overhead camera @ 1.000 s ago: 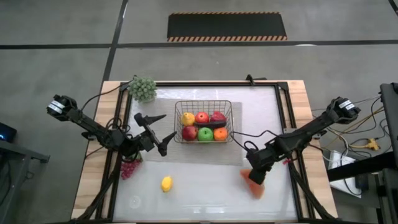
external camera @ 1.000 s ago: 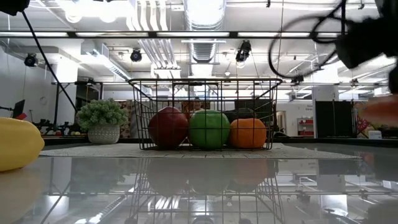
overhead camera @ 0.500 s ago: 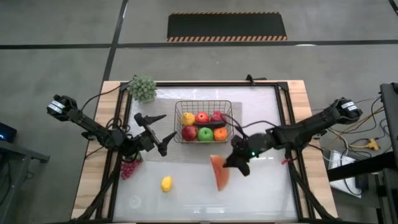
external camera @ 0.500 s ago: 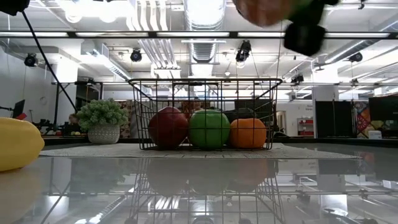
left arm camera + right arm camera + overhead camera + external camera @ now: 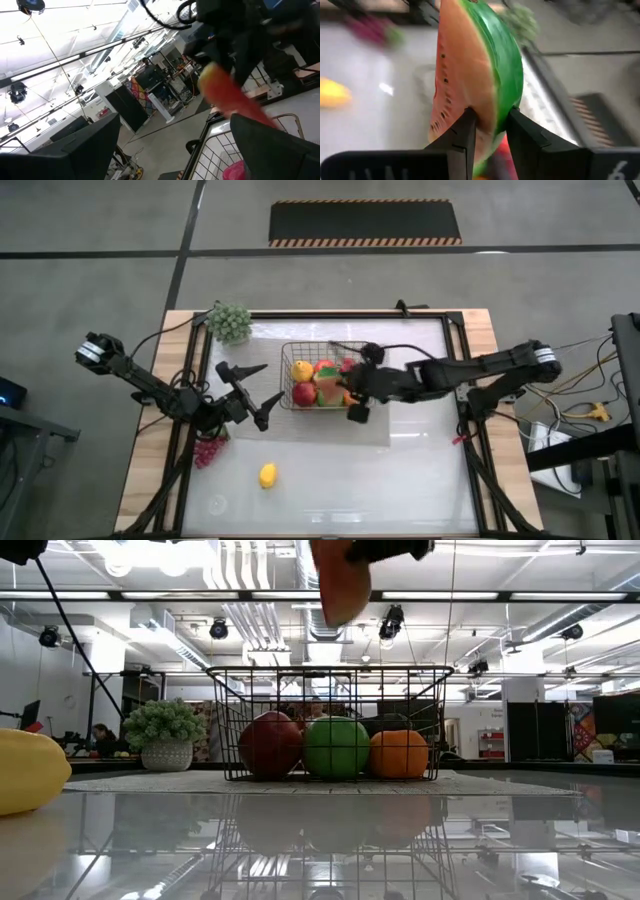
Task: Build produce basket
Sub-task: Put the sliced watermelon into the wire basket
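Note:
The watermelon slice's lower tip [image 5: 342,614] is clear above the basket's rim, so my right gripper should continue toward the basket's far side [image 5: 335,352], lower the slice inside and release.
My right gripper [image 5: 345,395] reaches in from the table's right and hovers over the wire-mesh basket [image 5: 366,352], shut on the watermelon slice [image 5: 329,389]. In the low view the slice [image 5: 340,582] hangs above the basket [image 5: 330,670], which holds a red apple [image 5: 270,744], a green fruit [image 5: 336,747] and an orange [image 5: 398,753]. My left gripper [image 5: 252,394] waits open, left of the basket. A lemon [image 5: 267,474] and dark-red grapes [image 5: 205,450] lie on the table near the left arm. My right gripper pinches the watermelon slice near one end [image 5: 485,112] between its two fingers. One finger [image 5: 462,135] lies on the red flesh, the other [image 5: 527,140] on the green rind side. The slice is lifted clear and hangs above the basket.
A pale grey-green bunch [image 5: 230,322] stands at the far left corner of the table. A grey mat [image 5: 300,425] lies under the basket. Black frame rails [image 5: 462,370] run along the table's sides. The glossy near part of the table [image 5: 380,480] holds only the lemon and the grapes.
My right gripper has lifted the watermelon slice off the table's near right part. It has carried it up, toward the far edge and to the left, until it came over the basket. The slice is lifted clear now.

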